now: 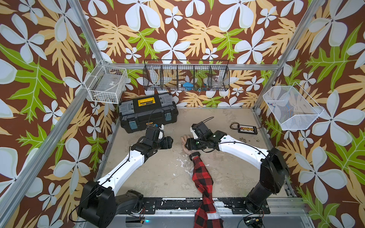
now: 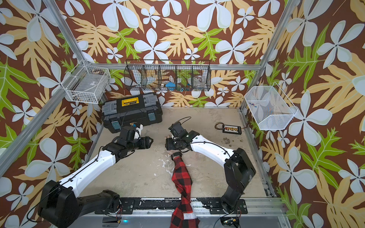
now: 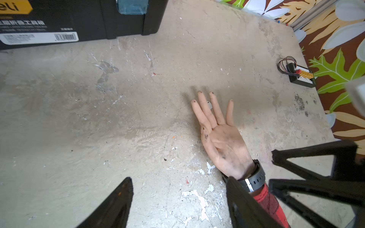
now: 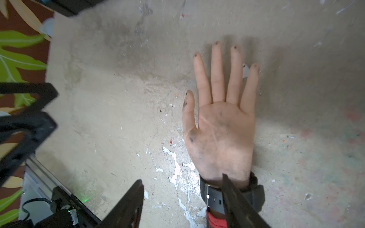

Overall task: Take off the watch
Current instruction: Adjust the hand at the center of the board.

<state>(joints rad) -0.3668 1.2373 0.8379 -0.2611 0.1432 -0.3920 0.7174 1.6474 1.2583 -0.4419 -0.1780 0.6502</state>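
Note:
My right gripper covers the palm (image 4: 225, 136), so it should back off and steady the strap from the little finger's side (image 4: 258, 195) before my left gripper reaches the buckle.
The black watch (image 1: 194, 155) is strapped round the wrist of a flesh-coloured mannequin hand (image 4: 221, 134) that lies palm up on the table, with a red-and-black plaid sleeve (image 1: 203, 177) behind it. My right gripper (image 4: 181, 178) is open just above the wrist. One of its fingers (image 4: 237, 203) crosses in front of the watch strap (image 4: 212, 196), and bare table, part of the strap and a bit of the sleeve show between the jaws. My left gripper (image 3: 178, 179) is open too, to the left of the hand, with one finger (image 3: 243, 207) next to the watch (image 3: 255, 176). In both top views the right wrist hides most of the hand.
A black toolbox (image 1: 148, 112) stands at the back left. A small terminal board with wires (image 1: 247, 129) lies at the back right. A white wire basket (image 1: 106, 84), a black mesh rack (image 1: 186, 79) and a white mesh basket (image 1: 292, 108) hang on the walls.

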